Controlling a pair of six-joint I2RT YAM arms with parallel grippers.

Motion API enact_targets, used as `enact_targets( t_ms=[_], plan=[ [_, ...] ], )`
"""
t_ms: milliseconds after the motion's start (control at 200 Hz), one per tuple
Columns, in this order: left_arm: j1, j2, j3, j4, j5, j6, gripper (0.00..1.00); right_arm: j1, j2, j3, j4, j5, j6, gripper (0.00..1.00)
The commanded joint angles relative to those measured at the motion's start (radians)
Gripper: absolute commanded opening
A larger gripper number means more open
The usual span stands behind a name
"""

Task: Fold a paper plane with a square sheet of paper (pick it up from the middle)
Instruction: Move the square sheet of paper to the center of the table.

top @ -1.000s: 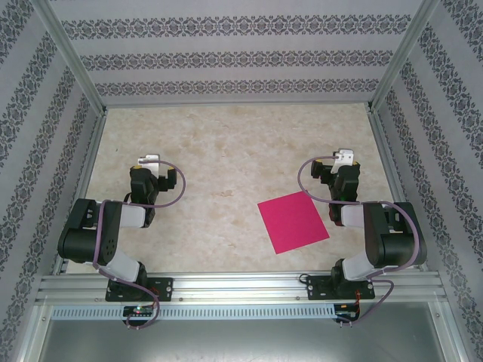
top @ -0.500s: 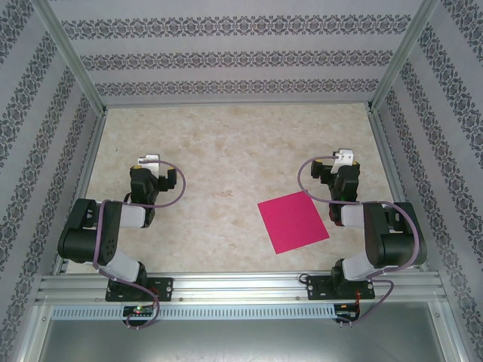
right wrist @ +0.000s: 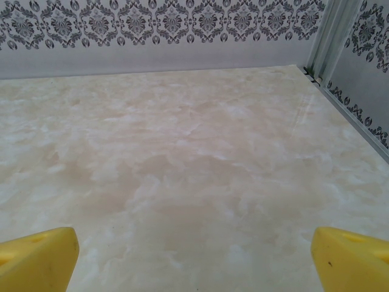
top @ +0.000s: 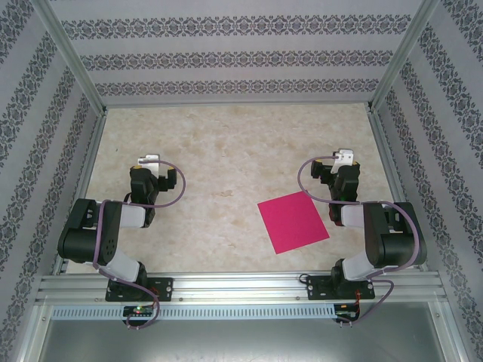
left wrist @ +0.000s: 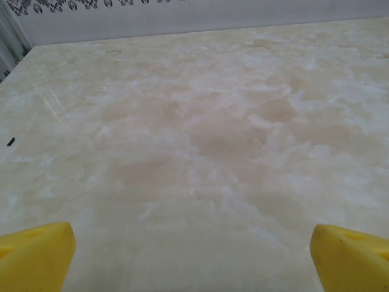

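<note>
The robot's right gripper should slide the square sheet of paper (top: 293,222) toward the table's middle (top: 253,197) and straighten it before folding, because the sheet lies crooked and far from the left gripper.
The square sheet of paper (top: 293,222), bright magenta-pink, lies flat and uncreased on the marbled table, turned a little, right of centre near the front. My right gripper (top: 338,167) rests just beyond and right of the sheet's far corner, apart from it. My left gripper (top: 155,170) rests on the left side, far from the sheet. In the left wrist view the left gripper (left wrist: 191,258) stands open, its yellow fingertips (left wrist: 36,252) wide apart over bare table. The right gripper (right wrist: 194,258) is open too, with yellow fingertips (right wrist: 349,255) at the frame's lower corners and nothing between them.
Patterned walls (top: 226,60) close in the table on three sides, with metal posts in the corners (right wrist: 325,36). An aluminium rail (top: 241,285) carrying both arm bases runs along the near edge. Bare marbled table (top: 234,151) stretches between and beyond the arms.
</note>
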State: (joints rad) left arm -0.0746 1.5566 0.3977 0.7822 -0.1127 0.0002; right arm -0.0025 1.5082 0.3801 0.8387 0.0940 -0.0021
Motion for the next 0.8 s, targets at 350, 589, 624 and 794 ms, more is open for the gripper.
enact_targets(
  t_ms=[350, 589, 624, 794],
  plan=[
    [-0.001, -0.289, 0.036, -0.240, 0.010, -0.039, 1.00, 0.030, -0.229, 0.191, -0.543, 0.014, 0.053, 0.98],
    [0.001, -0.451, 0.227, -0.705, 0.032, -0.299, 1.00, 0.020, -0.512, 0.250, -0.890, -0.232, 0.430, 0.98],
    [0.001, -0.449, 0.253, -0.747, 0.068, -0.313, 1.00, 0.028, -0.533, 0.230, -0.883, -0.299, 0.470, 0.98],
    [0.001, -0.483, 0.209, -0.743, 0.147, -0.468, 1.00, 0.067, -0.520, 0.224, -1.039, -0.519, 0.572, 0.97]
  ],
)
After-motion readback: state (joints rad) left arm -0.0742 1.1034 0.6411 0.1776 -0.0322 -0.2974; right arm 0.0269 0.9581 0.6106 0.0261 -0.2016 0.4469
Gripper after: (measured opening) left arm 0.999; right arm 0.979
